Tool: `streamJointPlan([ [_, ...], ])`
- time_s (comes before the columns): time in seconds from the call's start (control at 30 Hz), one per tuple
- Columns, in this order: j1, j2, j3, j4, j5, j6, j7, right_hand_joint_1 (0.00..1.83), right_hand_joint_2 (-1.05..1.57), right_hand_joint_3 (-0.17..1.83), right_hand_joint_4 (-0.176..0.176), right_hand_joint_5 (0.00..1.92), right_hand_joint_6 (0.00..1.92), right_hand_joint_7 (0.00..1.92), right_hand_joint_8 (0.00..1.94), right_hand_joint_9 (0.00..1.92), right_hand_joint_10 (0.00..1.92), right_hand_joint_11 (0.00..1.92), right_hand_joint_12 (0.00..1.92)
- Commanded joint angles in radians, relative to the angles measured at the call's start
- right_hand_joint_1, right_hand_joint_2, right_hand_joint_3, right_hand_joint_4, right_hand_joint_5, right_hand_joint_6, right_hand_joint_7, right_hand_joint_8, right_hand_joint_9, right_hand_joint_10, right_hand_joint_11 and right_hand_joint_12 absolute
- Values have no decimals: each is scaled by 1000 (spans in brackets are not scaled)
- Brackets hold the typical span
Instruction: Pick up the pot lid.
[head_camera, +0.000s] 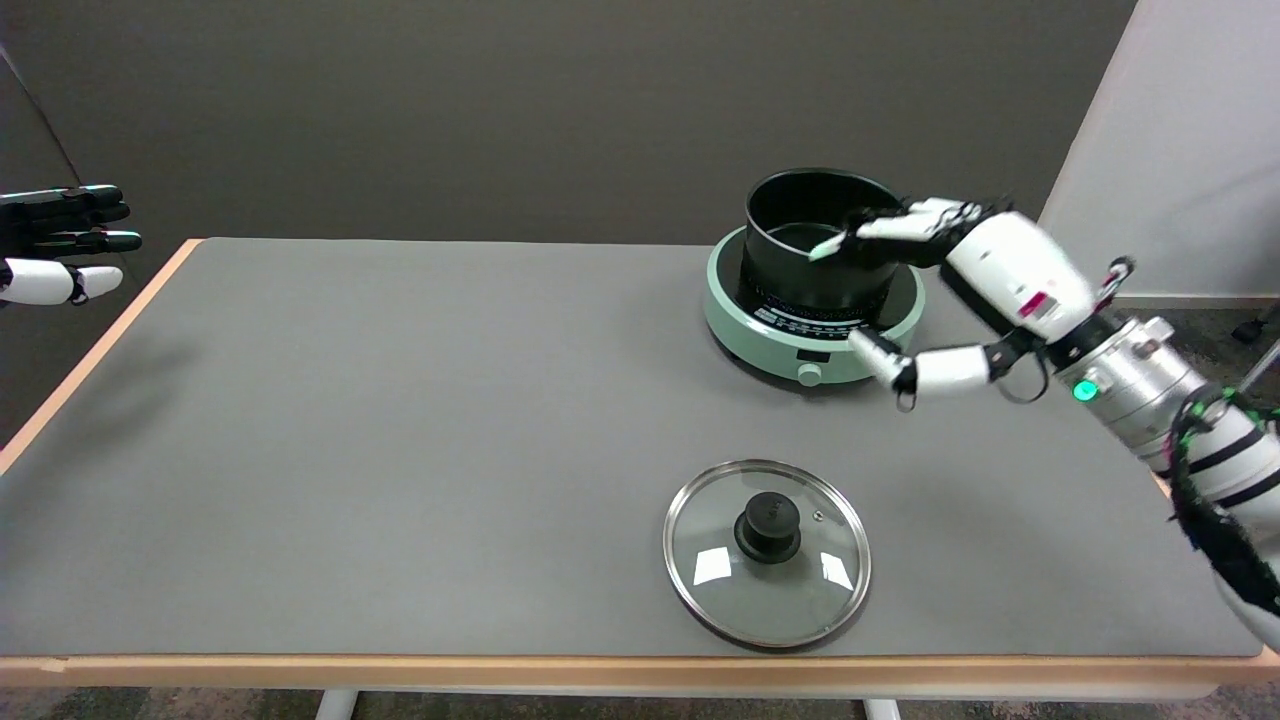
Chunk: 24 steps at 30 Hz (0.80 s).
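Note:
A small round black knob (769, 524) is the only place to hold the wide glass. The pot lid (768, 554) will tilt steeply when I lift it.
A glass pot lid (767, 553) with a metal rim and a black knob (768, 524) lies flat on the grey table near its front edge. My right hand (950, 290) hovers well behind it and to the right, beside the black pot (815, 240). Its fingers are spread apart and hold nothing. The upper fingers reach over the pot's rim and the thumb points down-left over the edge of the cooker. The lid is untouched and fully visible.
The black pot stands on a round mint-green induction cooker (812, 340) at the back right. The idle left hand (60, 245) hangs in the air at the upper left. The grey table (350, 450) has a wooden edge along the front and left.

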Motion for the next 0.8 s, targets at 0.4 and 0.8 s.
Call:
streamJointPlan([
  [0.4, -105, -93, -168, 85, -237, 45, -254, 873, 585, 917, 125, 621, 322, 777, 277, 736, 547, 513, 1165],
  [0.8, -126, -97, -192, 89, -239, 113, -254, 873, 576, 928, 120, 613, 312, 760, 264, 724, 533, 507, 1158],
])
